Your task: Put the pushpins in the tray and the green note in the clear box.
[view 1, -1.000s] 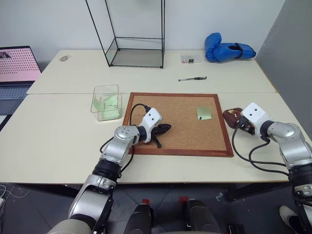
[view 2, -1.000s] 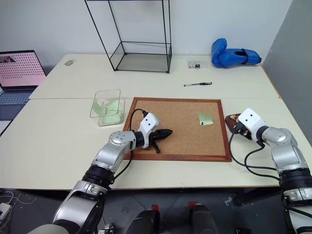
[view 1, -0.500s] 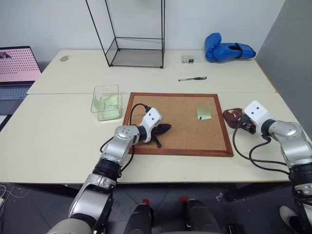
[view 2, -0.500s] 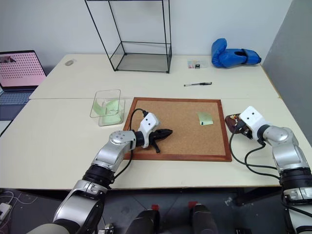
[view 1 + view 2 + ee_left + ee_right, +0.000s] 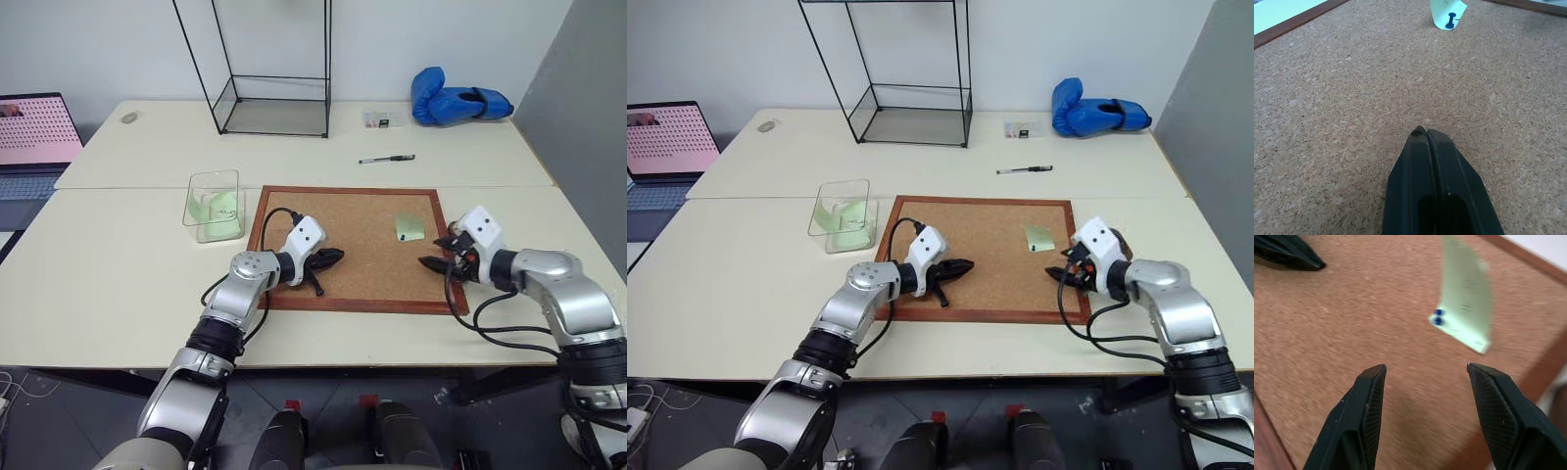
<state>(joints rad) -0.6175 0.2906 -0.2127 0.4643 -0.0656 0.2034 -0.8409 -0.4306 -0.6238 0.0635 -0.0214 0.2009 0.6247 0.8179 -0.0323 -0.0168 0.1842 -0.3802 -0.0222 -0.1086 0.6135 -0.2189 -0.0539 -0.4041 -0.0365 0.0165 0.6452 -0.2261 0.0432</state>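
My gripper will free the green note (image 5: 409, 227) when it pulls out the blue pushpin, because the green note curls up beyond its pinned corner (image 5: 1438, 317).
The green note (image 5: 409, 227) lies on the right part of the corkboard (image 5: 367, 279), held by a blue pushpin (image 5: 1438, 317) that also shows in the left wrist view (image 5: 1449, 20). My right gripper (image 5: 431, 251) hangs open over the board's right edge, pointing at the note from just short of it, with nothing between its fingers (image 5: 1369, 396). On the board's left part my left gripper (image 5: 338, 257) is shut and empty. The clear box (image 5: 214, 204) stands left of the board with pale green paper inside. The tray is hidden behind my right hand.
A tall black wire-framed glass case (image 5: 274, 98) stands at the back. A pen (image 5: 387, 158) lies behind the board, with a blue boxing glove (image 5: 456, 103) at the back right and a laptop (image 5: 34, 137) at the far left.
My right gripper has swung left from beside the tray onto the board's right edge and turned toward the green note. The left gripper has stayed where it was.
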